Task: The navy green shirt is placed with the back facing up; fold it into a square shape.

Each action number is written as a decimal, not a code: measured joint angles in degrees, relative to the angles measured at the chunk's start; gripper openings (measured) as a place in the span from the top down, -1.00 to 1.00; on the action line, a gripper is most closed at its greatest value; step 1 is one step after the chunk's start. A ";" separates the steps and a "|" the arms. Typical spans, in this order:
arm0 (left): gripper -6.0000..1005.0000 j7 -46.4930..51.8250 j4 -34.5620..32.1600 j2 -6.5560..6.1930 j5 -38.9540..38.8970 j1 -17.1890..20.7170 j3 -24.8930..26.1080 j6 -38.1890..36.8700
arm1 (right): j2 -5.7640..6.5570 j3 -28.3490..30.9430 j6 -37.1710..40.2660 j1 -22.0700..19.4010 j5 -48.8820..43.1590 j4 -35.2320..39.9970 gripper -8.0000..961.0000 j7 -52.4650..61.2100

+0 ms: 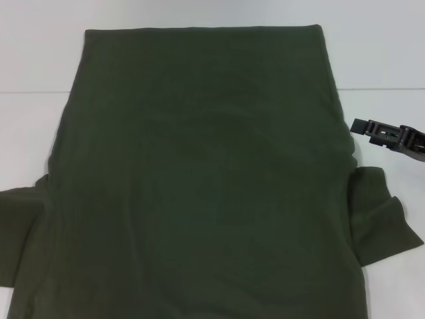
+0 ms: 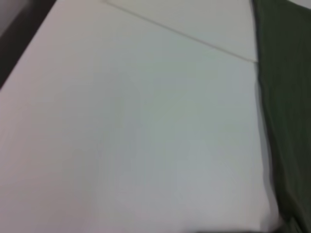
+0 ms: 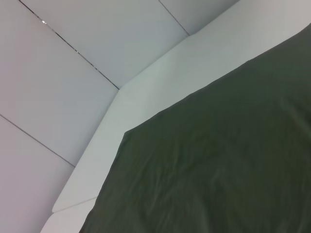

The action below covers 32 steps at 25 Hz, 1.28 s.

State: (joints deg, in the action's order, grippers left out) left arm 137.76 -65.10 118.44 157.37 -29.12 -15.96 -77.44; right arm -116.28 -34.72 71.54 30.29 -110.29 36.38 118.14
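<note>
The sleeve stretched out (image 1: 20, 229) is beside the shirt's flat, open body (image 1: 96, 226), so the robot's left gripper carries on folding the sleeve inward and lets it go on the shirt's body.
The navy green shirt (image 1: 199, 186) lies spread flat on the white table (image 1: 33, 60), plain side up. Its straight hem is at the far end and a short sleeve sticks out on each side near me. My right gripper (image 1: 364, 127) hovers just off the shirt's right edge, above the right sleeve (image 1: 382, 212), pointing toward the cloth. The right wrist view looks across the shirt (image 3: 218, 160) to a far corner of it. In the left wrist view a strip of the shirt (image 2: 286, 97) shows beside bare table. My left gripper is out of view.
A thin seam (image 1: 26, 92) crosses the tabletop at the level of the shirt's far part. Bare white table (image 2: 136, 126) flanks the shirt on the left. Grey wall panels (image 3: 73, 58) rise behind the table's far edge.
</note>
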 joint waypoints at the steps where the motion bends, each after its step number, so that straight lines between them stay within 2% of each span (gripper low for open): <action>1: 0.94 0.01 -0.01 -0.13 0.31 -0.28 -0.04 -0.04 | 0.00 0.00 -0.03 0.00 0.00 -0.01 -0.78 -0.03; 10: 0.93 0.66 0.19 -1.62 4.90 -4.55 -4.44 -1.22 | -0.06 -0.10 -0.11 -0.01 -0.19 -0.07 -0.78 0.00; 19: 0.92 9.67 -6.26 -1.19 6.13 -6.17 -11.89 -16.49 | -0.19 -0.15 0.15 -0.05 -0.17 -0.18 -0.78 0.12; 22: 0.92 13.54 -6.61 -1.27 6.13 -7.75 -14.90 -19.18 | -0.17 -0.21 -0.06 -0.01 -0.15 -0.33 -0.78 0.01; 27: 0.92 18.88 -4.70 -1.80 6.15 -11.02 -18.75 -19.65 | 0.01 -0.41 -0.16 0.17 -0.15 -0.74 -0.78 -0.01; 32: 0.91 21.30 -1.67 -1.46 6.18 -14.23 -20.91 -17.63 | 0.00 -0.48 -0.16 0.12 -0.17 -0.79 -0.78 -0.01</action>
State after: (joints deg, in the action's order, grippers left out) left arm 159.05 -66.77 116.98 163.56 -43.35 -36.87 -95.07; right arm -116.28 -35.19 71.38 30.41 -110.47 35.59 118.12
